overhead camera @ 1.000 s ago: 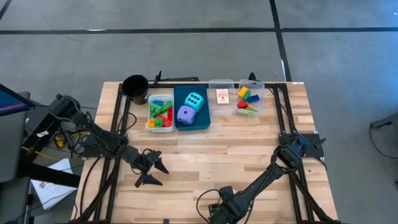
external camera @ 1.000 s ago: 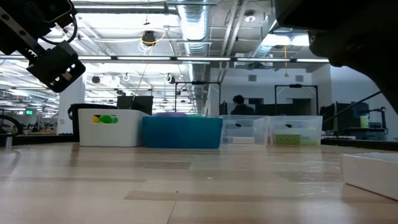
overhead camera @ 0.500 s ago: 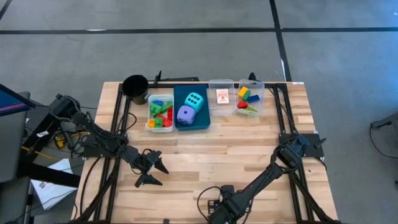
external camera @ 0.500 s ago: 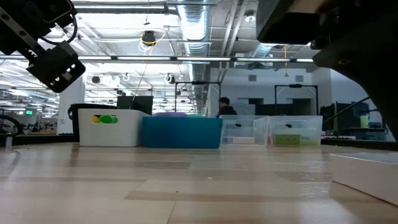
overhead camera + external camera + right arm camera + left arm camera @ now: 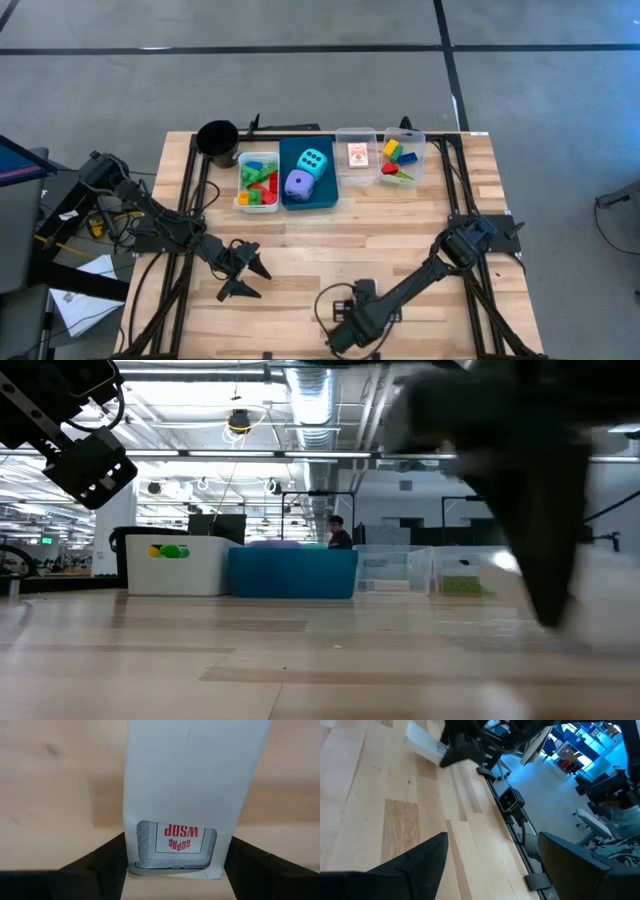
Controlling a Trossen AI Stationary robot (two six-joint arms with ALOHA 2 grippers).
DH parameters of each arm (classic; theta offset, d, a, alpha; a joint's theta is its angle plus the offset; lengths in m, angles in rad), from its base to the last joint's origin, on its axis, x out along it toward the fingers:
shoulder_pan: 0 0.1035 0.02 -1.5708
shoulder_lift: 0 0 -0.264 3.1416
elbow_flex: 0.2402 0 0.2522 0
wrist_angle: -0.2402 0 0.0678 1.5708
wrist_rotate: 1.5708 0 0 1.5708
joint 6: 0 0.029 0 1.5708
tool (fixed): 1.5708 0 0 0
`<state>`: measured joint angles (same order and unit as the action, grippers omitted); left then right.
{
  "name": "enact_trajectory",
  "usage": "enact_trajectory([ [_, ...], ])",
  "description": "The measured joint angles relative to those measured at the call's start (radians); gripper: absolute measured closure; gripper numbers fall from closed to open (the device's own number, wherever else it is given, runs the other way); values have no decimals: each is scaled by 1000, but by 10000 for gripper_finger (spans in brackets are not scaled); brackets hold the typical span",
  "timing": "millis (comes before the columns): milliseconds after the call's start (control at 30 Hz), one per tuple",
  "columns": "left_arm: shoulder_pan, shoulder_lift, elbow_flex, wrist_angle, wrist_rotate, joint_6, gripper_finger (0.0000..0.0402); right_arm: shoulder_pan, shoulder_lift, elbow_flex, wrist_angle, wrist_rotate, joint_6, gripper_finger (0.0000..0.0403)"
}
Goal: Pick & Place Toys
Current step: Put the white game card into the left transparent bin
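Observation:
The clear bin with the card has enough space for the card pack (image 5: 182,785), so my right gripper goes on carrying the pack until it is hanging over that bin (image 5: 357,175).
A white card pack (image 5: 192,780) with a printed window at one end sits between the fingers of my right gripper (image 5: 175,857), which points down near the table's front edge (image 5: 350,330). The left wrist view shows the same pack (image 5: 424,744) under that gripper. In the high view the arm hides the pack. My left gripper (image 5: 252,281) hovers open over the table's left part, holding nothing. Bricks lie in a white bin (image 5: 243,160) and a clear bin (image 5: 419,158). Two dice lie in a blue bin (image 5: 286,150), and a card lies in another clear bin (image 5: 356,133). My right gripper pinches the card pack between its two fingers, one on each long side (image 5: 131,845), at the end with the printed window. The fingers come from above, pointing down, and lie across the pack. Whether the pack is clear of the table I cannot tell.
A black round cup (image 5: 218,140) stands at the far left beside the row of bins along the far edge. Bare wooden table (image 5: 380,240) lies between the bins and both grippers. A person (image 5: 338,532) stands in the room behind the table.
My right gripper has gone a little up and toward the far left, turning as it went. The white pack, which lay flat at the near right in the low view, has tipped and shifted with the gripper.

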<state>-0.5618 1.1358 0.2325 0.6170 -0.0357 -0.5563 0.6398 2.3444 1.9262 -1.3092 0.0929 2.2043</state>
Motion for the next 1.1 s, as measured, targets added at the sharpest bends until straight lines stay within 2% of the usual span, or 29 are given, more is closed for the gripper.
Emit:
enact_trajectory([
  [167,0,0,0,0,0,1,101,-58,-2,75,-132,73,-111,134],
  [367,0,0,0,0,0,1,101,-186,-5,93,-208,206,-268,134],
  [700,0,0,0,5,0,-4,101,-470,-6,100,-212,397,-576,134],
  [867,-38,0,0,-4,-6,-7,101,-586,-8,194,-228,468,-721,134],
  [1000,-113,0,0,-7,-84,-44,101,-652,-8,307,-261,557,-800,134],
  [1100,-176,0,0,-7,-179,-72,101,-702,-10,369,-262,590,-869,134],
])
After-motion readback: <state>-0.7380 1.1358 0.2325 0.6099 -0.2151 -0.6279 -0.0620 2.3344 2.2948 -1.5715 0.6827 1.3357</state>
